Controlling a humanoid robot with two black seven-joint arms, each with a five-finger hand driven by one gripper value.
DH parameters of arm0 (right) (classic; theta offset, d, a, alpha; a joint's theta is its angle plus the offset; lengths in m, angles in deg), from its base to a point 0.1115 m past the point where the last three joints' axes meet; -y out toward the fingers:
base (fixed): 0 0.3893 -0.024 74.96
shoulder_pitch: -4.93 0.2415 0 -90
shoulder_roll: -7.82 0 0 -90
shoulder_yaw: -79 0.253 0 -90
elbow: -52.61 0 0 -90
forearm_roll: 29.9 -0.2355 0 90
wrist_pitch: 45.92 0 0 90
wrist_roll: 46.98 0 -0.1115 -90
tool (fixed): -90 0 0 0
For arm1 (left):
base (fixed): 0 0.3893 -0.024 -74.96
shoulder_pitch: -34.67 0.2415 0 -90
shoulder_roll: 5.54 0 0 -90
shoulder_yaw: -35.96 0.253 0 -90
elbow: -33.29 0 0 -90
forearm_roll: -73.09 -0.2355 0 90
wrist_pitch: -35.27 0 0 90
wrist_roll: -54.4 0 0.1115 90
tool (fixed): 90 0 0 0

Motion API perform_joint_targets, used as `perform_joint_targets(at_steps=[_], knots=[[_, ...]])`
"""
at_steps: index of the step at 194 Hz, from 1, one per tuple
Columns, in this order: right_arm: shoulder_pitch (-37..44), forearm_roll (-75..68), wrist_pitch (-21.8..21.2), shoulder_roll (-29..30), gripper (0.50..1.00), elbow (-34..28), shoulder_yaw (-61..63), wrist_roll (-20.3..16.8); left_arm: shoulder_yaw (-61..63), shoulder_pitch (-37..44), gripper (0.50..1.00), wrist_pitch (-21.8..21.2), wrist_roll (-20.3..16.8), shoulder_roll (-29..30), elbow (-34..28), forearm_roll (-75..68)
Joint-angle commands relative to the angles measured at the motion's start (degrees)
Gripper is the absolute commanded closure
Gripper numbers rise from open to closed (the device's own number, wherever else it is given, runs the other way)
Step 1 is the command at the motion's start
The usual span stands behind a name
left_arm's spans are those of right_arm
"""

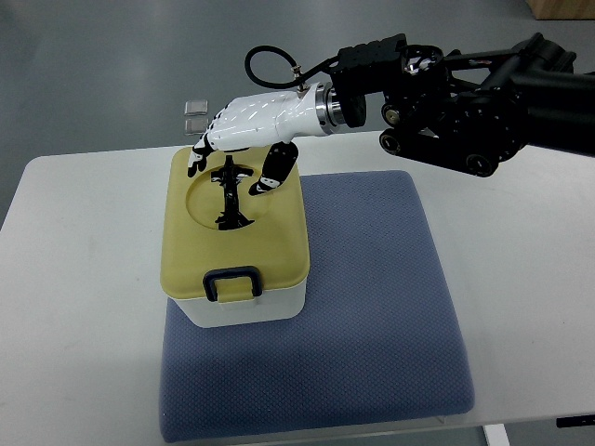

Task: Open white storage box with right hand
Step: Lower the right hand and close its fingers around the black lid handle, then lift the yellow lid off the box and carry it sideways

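The mustard-yellow lid (pixel 191 249) will come off in one piece when the robot raises its black handle, since the black latch (pixel 233 274) is flipped up at the lid's near edge.
A white storage box (pixel 246 307) with a mustard-yellow lid (pixel 234 255) stands on the left part of a blue mat (pixel 372 316). The lid is down on the box, with a black latch (pixel 232 282) at its near edge and a black handle (pixel 229 195) lying in a round recess on top. My right hand (pixel 244 139), white with black joints, comes in from the right on a black arm (pixel 465 98) and hovers over the lid's far end. Its fingers are spread and bent downward around the recess, the thumb (pixel 272 172) near the lid's right side, holding nothing.
The mat lies on a white table (pixel 84 279) whose near edge is at the bottom of the picture. Two small clear squares (pixel 195 115) lie on the grey floor beyond the table's far edge. A black cable (pixel 270 65) loops above the wrist.
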Motion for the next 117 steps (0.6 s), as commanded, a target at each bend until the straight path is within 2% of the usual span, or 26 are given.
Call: perform_joint_targets(at_steps=[1, 14, 16, 17, 18, 19, 20, 22, 79, 117], knots=[[-0.3, 0.0, 0.1, 0.6, 0.807, 0.2, 0.0, -0.1, 0.1, 0.0, 0.500, 0.0, 0.0, 0.0, 0.0, 0.0], [-0.4, 0.0, 0.7, 0.8, 0.895, 0.2, 0.0, -0.1, 0.1, 0.0, 0.500, 0.0, 0.0, 0.0, 0.0, 0.0], [-0.6, 0.0, 0.8, 0.8, 0.932, 0.2, 0.0, -0.2, 0.1, 0.0, 0.500, 0.0, 0.0, 0.0, 0.0, 0.0], [-0.6, 0.0, 0.8, 0.8, 0.932, 0.2, 0.0, -0.2, 0.1, 0.0, 0.500, 0.0, 0.0, 0.0, 0.0, 0.0], [-0.6, 0.0, 0.9, 0.9, 0.956, 0.2, 0.0, -0.2, 0.1, 0.0, 0.500, 0.0, 0.0, 0.0, 0.0, 0.0], [-0.6, 0.0, 0.9, 0.9, 0.957, 0.2, 0.0, -0.2, 0.1, 0.0, 0.500, 0.0, 0.0, 0.0, 0.0, 0.0], [-0.7, 0.0, 1.1, 0.9, 0.983, 0.2, 0.0, -0.3, 0.1, 0.0, 0.500, 0.0, 0.0, 0.0, 0.0, 0.0], [-0.7, 0.0, 1.2, 0.9, 1.000, 0.2, 0.0, -0.4, 0.1, 0.0, 0.500, 0.0, 0.0, 0.0, 0.0, 0.0], [-0.1, -0.7, 3.0, 0.5, 1.000, -0.3, 0.8, -0.7, 0.1, 0.0, 0.500, 0.0, 0.0, 0.0, 0.0, 0.0], [3.8, -2.0, 2.7, -3.1, 1.000, -2.6, 2.7, -0.6, 0.1, 0.0, 0.500, -0.1, 0.0, 0.0, 0.0, 0.0]])
